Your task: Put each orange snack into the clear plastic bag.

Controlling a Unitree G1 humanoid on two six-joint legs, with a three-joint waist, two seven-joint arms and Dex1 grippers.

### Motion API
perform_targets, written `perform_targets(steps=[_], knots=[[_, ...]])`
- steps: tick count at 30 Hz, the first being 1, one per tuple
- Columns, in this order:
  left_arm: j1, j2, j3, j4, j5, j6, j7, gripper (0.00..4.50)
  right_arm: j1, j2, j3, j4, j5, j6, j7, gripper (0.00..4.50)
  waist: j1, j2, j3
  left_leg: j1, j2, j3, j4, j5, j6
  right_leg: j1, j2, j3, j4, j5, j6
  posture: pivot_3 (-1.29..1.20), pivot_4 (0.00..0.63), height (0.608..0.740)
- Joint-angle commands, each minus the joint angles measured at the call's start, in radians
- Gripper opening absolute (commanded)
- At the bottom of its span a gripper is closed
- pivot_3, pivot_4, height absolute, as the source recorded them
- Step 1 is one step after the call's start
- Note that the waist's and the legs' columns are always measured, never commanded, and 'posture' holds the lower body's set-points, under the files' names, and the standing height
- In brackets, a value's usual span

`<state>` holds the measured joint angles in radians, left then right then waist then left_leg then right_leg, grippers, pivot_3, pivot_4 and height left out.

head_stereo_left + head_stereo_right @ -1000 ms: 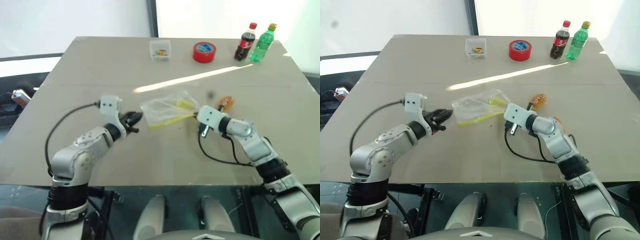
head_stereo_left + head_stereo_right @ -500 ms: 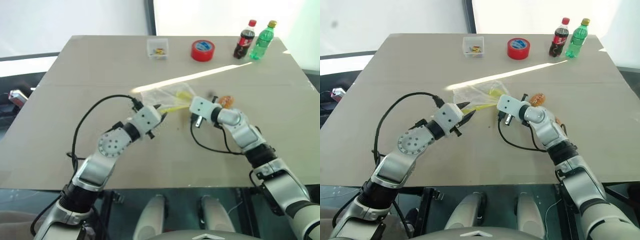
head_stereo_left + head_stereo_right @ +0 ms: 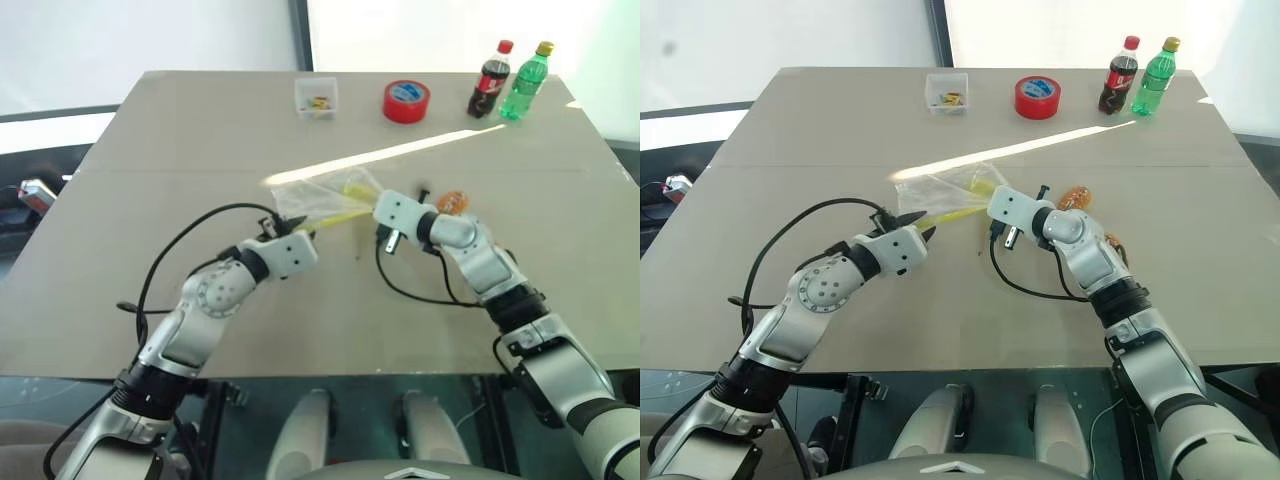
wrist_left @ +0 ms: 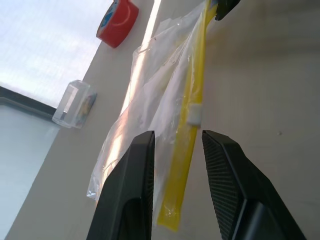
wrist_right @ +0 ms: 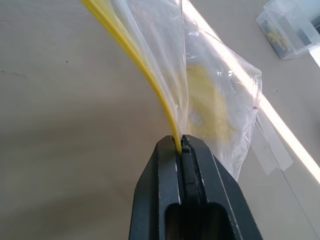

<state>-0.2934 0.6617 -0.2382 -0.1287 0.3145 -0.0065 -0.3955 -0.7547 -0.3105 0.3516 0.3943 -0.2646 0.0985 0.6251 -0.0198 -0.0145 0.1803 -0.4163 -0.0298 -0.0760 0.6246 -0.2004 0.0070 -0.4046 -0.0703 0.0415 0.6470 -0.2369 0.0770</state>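
Observation:
The robot's right gripper is pinching the bag's opening [image 5: 145,67] narrow, so the left gripper should hold the bag's yellow strip [image 4: 185,142] next to the white slider while the right gripper spreads that opening.
The clear plastic bag [image 3: 322,197] lies crinkled at mid-table, its yellow seal strip [image 4: 192,105] lifted along one edge. My right gripper [image 5: 180,143] is shut on one end of that strip and holds it up off the table. My left gripper [image 4: 178,136] is open, its two fingers on either side of the strip's other end without touching it. One orange snack [image 3: 452,203] rests on the table just behind my right wrist. A second small orange bit [image 3: 1114,242] peeks out beside my right forearm. A yellow item [image 5: 206,102] shows through the bag.
Along the far edge stand a small clear box [image 3: 316,97], a red tape roll [image 3: 406,102], a cola bottle [image 3: 487,80] and a green bottle [image 3: 527,82]. A black cable [image 3: 425,295] loops from my right wrist over the table.
My left arm swung in toward the bag and rolled its wrist, so its open fingers now flank the strip's end. My right gripper shifted slightly left with the bag.

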Motion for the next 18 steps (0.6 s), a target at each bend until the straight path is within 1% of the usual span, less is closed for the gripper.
perform_targets(steps=[1, 2, 3, 6, 7, 13, 14, 15, 16, 17, 18], knots=[[-0.02, 0.011, 0.033, 0.003, 0.041, -0.048, 0.02, 1.61, -0.016, 0.004, -0.024, -0.043, 0.012, -0.004, -0.006, 0.0, 0.0, 0.0, 0.0, 0.0, 0.0, 0.0, 0.0, 0.0, 0.0, 0.0, 0.0, 0.0, 0.0, 0.0, 0.0, 0.0, 0.15, 0.74], [-0.021, 0.014, 0.034, 0.009, 0.05, -0.059, 0.021, 1.61, -0.015, 0.005, -0.024, -0.045, 0.012, -0.003, -0.007, 0.0, 0.0, 0.0, 0.0, 0.0, 0.0, 0.0, 0.0, 0.0, 0.0, 0.0, 0.0, 0.0, 0.001, 0.0, 0.0, 0.0, 0.15, 0.74], [-0.021, 0.014, 0.035, 0.015, 0.054, -0.067, 0.021, 1.36, -0.015, 0.007, -0.025, -0.046, 0.013, -0.002, -0.007, 0.0, 0.0, 0.0, 0.0, 0.0, 0.0, 0.0, 0.0, 0.0, 0.0, 0.0, 0.0, 0.0, 0.001, 0.0, 0.0, 0.0, 0.15, 0.74], [-0.019, 0.016, 0.042, 0.027, 0.07, -0.076, 0.021, 0.53, -0.014, 0.009, -0.024, -0.049, 0.014, 0.0, -0.008, 0.0, -0.001, 0.0, 0.0, 0.0, 0.0, 0.0, 0.0, 0.0, 0.0, 0.0, 0.0, 0.0, 0.001, 0.0, 0.0, 0.0, 0.15, 0.74], [-0.018, 0.017, 0.044, 0.032, 0.076, -0.077, 0.022, 0.03, -0.015, 0.008, -0.025, -0.049, 0.014, -0.001, -0.007, 0.0, -0.001, 0.0, 0.0, 0.0, 0.0, 0.0, 0.0, 0.0, 0.0, 0.0, 0.0, 0.0, 0.002, 0.0, 0.0, 0.0, 0.15, 0.74], [-0.01, 0.004, 0.059, 0.046, 0.073, -0.073, 0.017, 0.03, -0.009, -0.012, -0.017, -0.075, 0.009, 0.019, 0.033, 0.0, -0.001, 0.0, 0.0, 0.0, 0.0, 0.0, 0.002, 0.0, 0.0, -0.001, 0.0, 0.0, 0.005, 0.0, 0.0, 0.0, 0.15, 0.74], [-0.009, 0.0, 0.059, 0.045, 0.07, -0.07, 0.014, 0.0, -0.006, -0.015, -0.019, -0.087, 0.01, 0.025, 0.039, 0.57, -0.001, 0.0, 0.0, 0.0, 0.0, 0.0, 0.002, 0.0, 0.0, -0.001, 0.0, 0.0, 0.005, 0.0, 0.0, 0.0, 0.15, 0.74], [-0.009, -0.006, 0.058, 0.045, 0.066, -0.067, 0.009, 0.0, -0.004, -0.019, -0.023, -0.1, 0.014, 0.031, 0.045, 0.86, -0.001, 0.0, 0.0, 0.0, 0.0, 0.0, 0.003, 0.0, 0.0, -0.001, 0.0, 0.0, 0.006, 0.0, 0.0, 0.0, 0.15, 0.74], [-0.007, -0.014, 0.06, 0.045, 0.059, -0.062, 0.003, 0.0, -0.003, -0.022, -0.027, -0.113, 0.017, 0.035, 0.049, 1.42, -0.001, 0.0, 0.0, 0.0, 0.0, 0.0, 0.004, 0.0, 0.0, -0.001, 0.0, 0.0, 0.007, 0.0, 0.0, 0.0, 0.15, 0.74], [-0.004, -0.023, 0.062, 0.044, 0.05, -0.055, -0.001, 0.0, -0.001, -0.024, -0.035, -0.127, 0.021, 0.033, 0.044, 1.77, -0.001, 0.0, 0.0, 0.0, 0.0, 0.0, 0.004, 0.0, 0.0, -0.001, 0.0, 0.0, 0.008, 0.0, 0.0, 0.0, 0.15, 0.74], [-0.003, -0.03, 0.064, 0.043, 0.046, -0.05, -0.005, 0.0, 0.0, -0.024, -0.045, -0.139, 0.026, 0.032, 0.035, 2.21, -0.001, 0.0, 0.0, 0.0, 0.0, 0.0, 0.005, 0.0, 0.0, -0.001, 0.0, 0.0, 0.009, 0.0, 0.0, 0.0, 0.15, 0.74]])
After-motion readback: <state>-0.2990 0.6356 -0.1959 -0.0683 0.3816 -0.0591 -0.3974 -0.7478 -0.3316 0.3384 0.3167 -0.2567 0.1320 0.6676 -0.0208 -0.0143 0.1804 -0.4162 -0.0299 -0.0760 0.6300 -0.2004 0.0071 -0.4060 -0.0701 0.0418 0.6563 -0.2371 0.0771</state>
